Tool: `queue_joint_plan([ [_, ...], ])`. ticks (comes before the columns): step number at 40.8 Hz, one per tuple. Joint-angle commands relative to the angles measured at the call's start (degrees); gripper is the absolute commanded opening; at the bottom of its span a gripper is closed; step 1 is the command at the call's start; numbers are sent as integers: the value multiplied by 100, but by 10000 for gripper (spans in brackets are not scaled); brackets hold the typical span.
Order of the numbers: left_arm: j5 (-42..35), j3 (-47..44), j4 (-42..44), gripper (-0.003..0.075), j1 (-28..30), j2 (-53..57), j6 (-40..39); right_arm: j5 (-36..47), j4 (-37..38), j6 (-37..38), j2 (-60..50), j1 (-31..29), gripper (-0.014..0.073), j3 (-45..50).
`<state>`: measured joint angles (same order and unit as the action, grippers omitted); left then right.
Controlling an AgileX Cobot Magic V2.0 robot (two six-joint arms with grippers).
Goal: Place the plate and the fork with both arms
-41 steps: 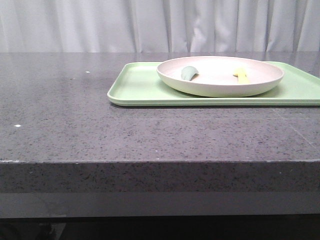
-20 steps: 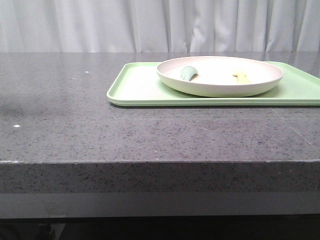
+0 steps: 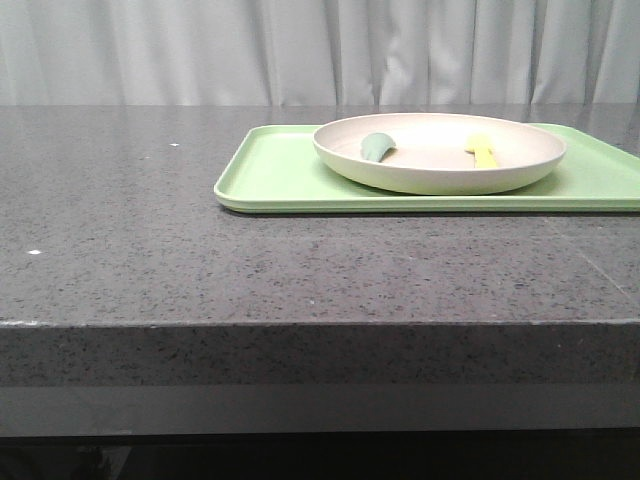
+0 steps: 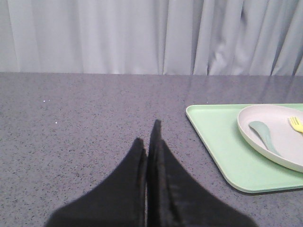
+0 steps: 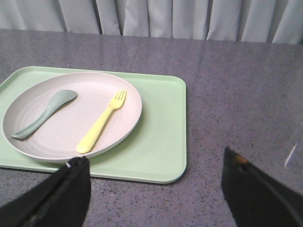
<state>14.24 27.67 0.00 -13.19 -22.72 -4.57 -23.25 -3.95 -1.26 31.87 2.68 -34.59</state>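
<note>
The fork is in the plate, far from my left gripper. My right gripper should pick it out and set it on the tray beside the plate.
The off-white plate sits on the light green tray at the table's right. The pale yellow fork lies in the plate, right of a grey-green spoon. The right wrist view shows the plate, the fork and the spoon; my right gripper is open and empty, over the table just off the tray's near corner. My left gripper is shut and empty over bare table, left of the tray, plate and fork. Neither gripper shows in the front view.
The dark speckled stone table has its front edge near the camera. A pale curtain hangs behind the table. The tray runs off the right side of the front view.
The light on the plate and table shifts slightly; the plate, fork, spoon and tray stay in place.
</note>
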Motion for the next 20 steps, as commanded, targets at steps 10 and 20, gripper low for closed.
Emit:
queue_joint_plan([
  [10,-525,-241,0,-18,16,841,-30,-181,-714,-36,1936,301,591,-1358],
  [20,-525,-265,0,-18,16,841,-30,-1403,-714,277,4140,931,591,-3207],
])
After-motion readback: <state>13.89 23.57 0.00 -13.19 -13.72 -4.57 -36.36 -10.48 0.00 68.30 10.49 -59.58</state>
